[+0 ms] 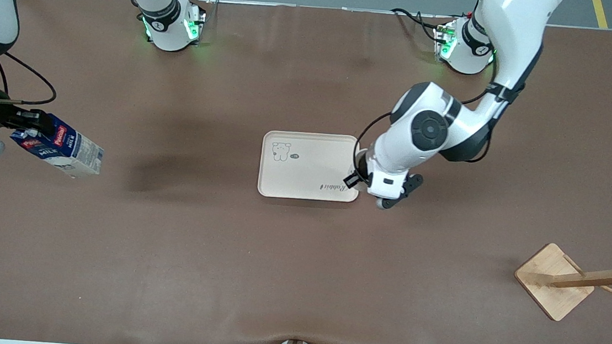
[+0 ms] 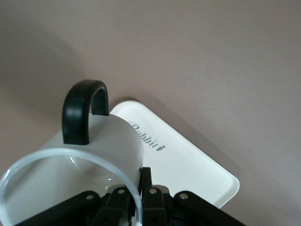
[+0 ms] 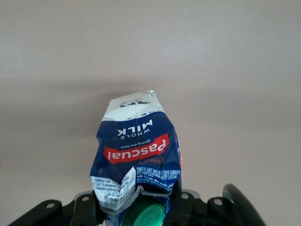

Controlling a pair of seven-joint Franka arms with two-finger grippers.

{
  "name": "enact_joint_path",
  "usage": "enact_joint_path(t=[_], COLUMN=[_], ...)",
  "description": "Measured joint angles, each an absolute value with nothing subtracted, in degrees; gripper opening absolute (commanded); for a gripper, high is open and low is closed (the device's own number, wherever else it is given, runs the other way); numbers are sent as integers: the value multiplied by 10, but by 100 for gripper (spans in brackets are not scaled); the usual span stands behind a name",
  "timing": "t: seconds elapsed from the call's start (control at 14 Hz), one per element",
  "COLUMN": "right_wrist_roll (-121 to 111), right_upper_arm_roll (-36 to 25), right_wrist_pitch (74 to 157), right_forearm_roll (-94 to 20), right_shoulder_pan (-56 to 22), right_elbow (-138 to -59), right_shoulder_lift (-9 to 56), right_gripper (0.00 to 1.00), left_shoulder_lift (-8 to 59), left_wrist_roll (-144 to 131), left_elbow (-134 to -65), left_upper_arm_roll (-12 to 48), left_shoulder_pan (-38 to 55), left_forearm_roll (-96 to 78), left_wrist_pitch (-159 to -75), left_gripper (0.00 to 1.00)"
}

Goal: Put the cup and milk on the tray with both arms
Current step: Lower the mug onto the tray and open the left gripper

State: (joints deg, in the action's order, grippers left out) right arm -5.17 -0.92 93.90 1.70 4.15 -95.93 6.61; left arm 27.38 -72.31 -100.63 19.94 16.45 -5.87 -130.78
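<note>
The cup is hanging by the tray's edge and the milk [image 1: 75, 152] is a long way off, so my left gripper should put the cup down on the lettered end [image 1: 335, 188] first.
The cream tray [image 1: 309, 165] lies mid-table. My left gripper [image 1: 361, 183] is over the tray's edge toward the left arm's end. In the left wrist view it [image 2: 141, 183] is shut on the rim of the white cup [image 2: 94, 155], one finger inside and one outside. The cup's black handle [image 2: 83, 110] points toward the tray's lettered corner [image 2: 188, 162]. The arm's hand mostly hides the cup in the front view. My right gripper [image 1: 33, 125] is up over the table's right-arm end, shut on the top of the blue milk carton [image 1: 64, 150]. The milk [image 3: 136, 153] hangs tilted, its green cap [image 3: 146, 214] between the fingers.
A wooden peg stand [image 1: 554, 279] with a square base sits toward the left arm's end, nearer to the front camera than the tray. The arm bases stand along the table's back edge.
</note>
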Motion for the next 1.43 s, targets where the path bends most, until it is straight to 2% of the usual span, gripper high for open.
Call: enact_joint_path(t=[0.5,0.79,0.86,0.93,1.0,1.21,1.43], right_wrist_roll=[-43,-3,1,3,3,17,93], right_upper_arm_roll=[-9,-6,-6,-6,-6,-6,-4], right_wrist_pitch=[920,920,920,920,920,921,953], right_forearm_roll=[16,12,-3,-30,-54,-78,-82], right_shoulder_pan=[27,-24,-33,-39,-41,-57,-122], right_elbow=[-957,-948,-948,-948,-948,-947,-945], right_shoulder_lift=[68,67,68,68,68,68,71], right_gripper=[0,0,0,0,0,0,0], left_shoulder_lift=[335,350,350,350,350,349,330], left_wrist_roll=[-873,-879,-879,-879,-879,-880,-880], left_elbow=[-1022,-1047,-1047,-1046,-1047,-1042,-1031], left_upper_arm_roll=[199,198,198,197,196,190,188], left_shoulder_pan=[222,226,226,225,225,220,205], left_forearm_roll=[0,0,0,0,1,1,6], left_wrist_pitch=[-1375,-1423,-1423,-1423,-1424,-1427,-1423], left_gripper=[0,0,34,81,100,100,100])
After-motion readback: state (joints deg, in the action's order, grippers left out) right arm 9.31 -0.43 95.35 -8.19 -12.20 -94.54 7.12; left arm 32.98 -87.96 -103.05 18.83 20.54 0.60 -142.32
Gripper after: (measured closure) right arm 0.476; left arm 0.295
